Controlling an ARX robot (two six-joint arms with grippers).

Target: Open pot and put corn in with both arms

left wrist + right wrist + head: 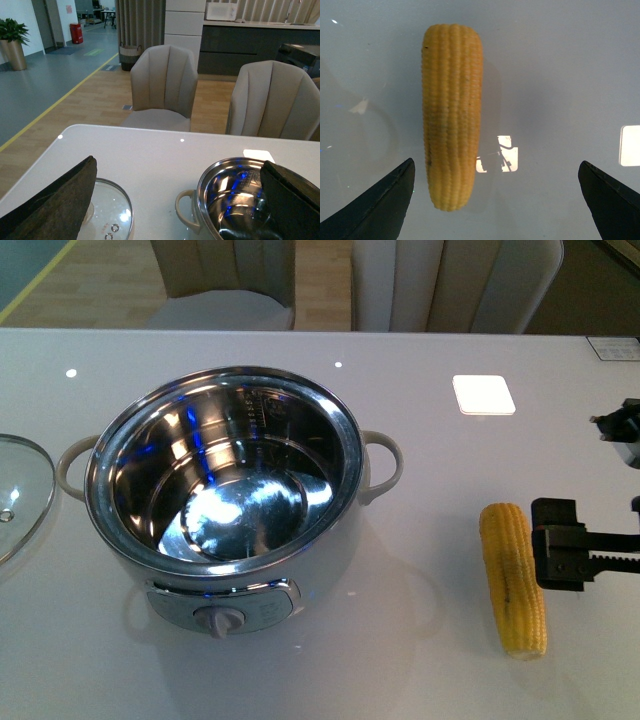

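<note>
The steel bowl's rim (pixel 222 568) is wider than the corn (pixel 514 580) is long, so the corn will fit whole inside when I lower it.
The white pot (pixel 335 540) stands open on the table, left of centre, and its shiny steel bowl holds nothing. Its glass lid (pixel 15 495) lies flat on the table to the left. The corn (pixel 512 578) lies on the table to the right, lengthwise front to back. My right gripper (pixel 550 543) hovers open just right of the cob. In the right wrist view the corn (pixel 452 115) sits near one finger (pixel 375 205) of that gripper (pixel 492 210). My left gripper (pixel 175 210) is open, held back in front of the lid (pixel 107 215) and the pot (pixel 202 185).
Two beige chairs (pixel 225 280) stand behind the table's far edge. A bright white square (pixel 483 394) shows on the tabletop behind the corn. Some black hardware (pixel 620 425) sits at the right edge.
</note>
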